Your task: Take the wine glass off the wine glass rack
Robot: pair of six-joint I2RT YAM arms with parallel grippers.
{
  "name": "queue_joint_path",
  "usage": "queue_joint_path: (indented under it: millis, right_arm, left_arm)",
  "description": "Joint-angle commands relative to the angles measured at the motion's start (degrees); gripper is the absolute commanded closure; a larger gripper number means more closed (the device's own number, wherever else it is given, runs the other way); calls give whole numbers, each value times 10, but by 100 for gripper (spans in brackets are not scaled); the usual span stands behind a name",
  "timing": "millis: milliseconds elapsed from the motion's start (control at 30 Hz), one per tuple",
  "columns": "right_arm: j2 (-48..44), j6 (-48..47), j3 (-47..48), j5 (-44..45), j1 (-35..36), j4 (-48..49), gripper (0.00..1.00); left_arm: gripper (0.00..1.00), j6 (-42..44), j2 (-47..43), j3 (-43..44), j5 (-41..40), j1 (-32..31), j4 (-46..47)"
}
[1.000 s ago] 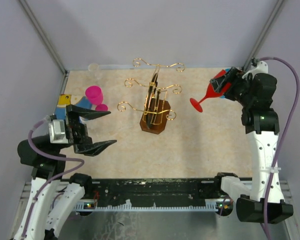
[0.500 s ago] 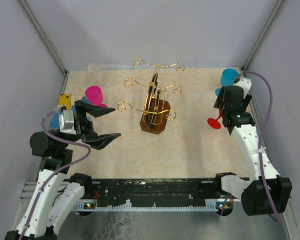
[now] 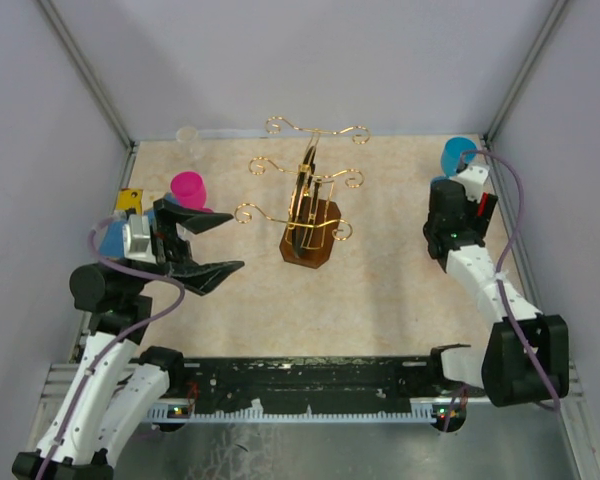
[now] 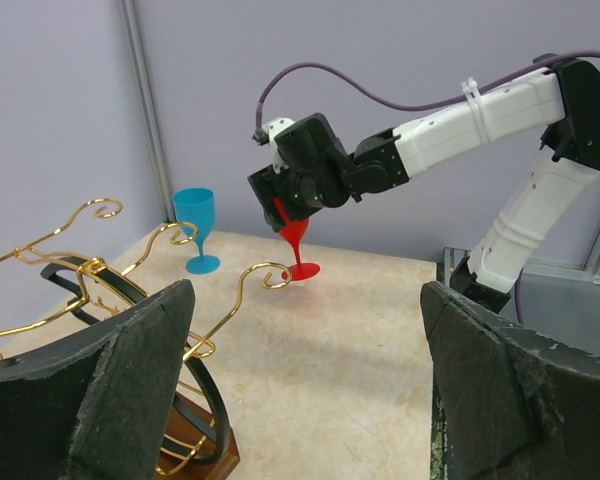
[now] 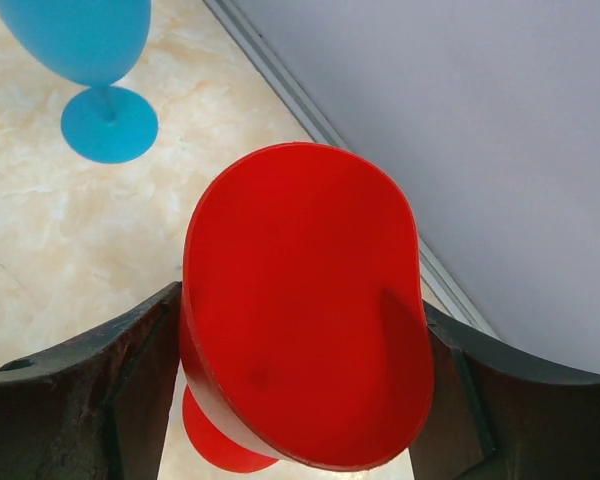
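Observation:
The red wine glass is upright and its foot (image 4: 302,271) is clear of the blue one, so my right gripper should now lower it until that foot touches the tabletop (image 4: 299,284), then let go.
The wine glass rack (image 3: 310,215), gold wire on a dark brown base, stands mid-table with no glass on its arms; it also shows in the left wrist view (image 4: 100,290). My right gripper (image 3: 468,205) is shut on the bowl of a red wine glass (image 5: 300,300), held upright near the right wall. Its foot (image 4: 302,271) is at or just above the tabletop. In the top view only a red sliver (image 3: 487,207) shows. My left gripper (image 3: 198,245) is open and empty, left of the rack, its jaws wide apart (image 4: 310,400).
A blue wine glass (image 3: 458,155) stands just behind the red one, also in the right wrist view (image 5: 90,40). A pink glass (image 3: 188,187), a blue and yellow object (image 3: 120,215) and a small clear cup (image 3: 187,135) are at the left. Walls close in on both sides.
My right arm has carried the red glass from a tilted hold right of the rack to the right wall and turned it upright. My left gripper has shifted slightly right.

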Motion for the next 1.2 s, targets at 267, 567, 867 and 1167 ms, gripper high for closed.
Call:
queue_joint_path:
  millis: [267,567,867,1167]
  right_arm:
    - [59,-39,-65,87,30,224,45]
    - [93,-58,-120,86,32,361,44]
    - [119,-56,-125,80,31,371,26]
    - [81,-36,-129,51,33,328,9]
  left_arm:
    - [0,-14,-18,-21,-12,-2,47]
    - [0,-19,-21,-29,-17,-2,52]
    - [0,-20,-21,-30,-17,-2,51]
    - [0,-22,-16,-33,-14,-2,55]
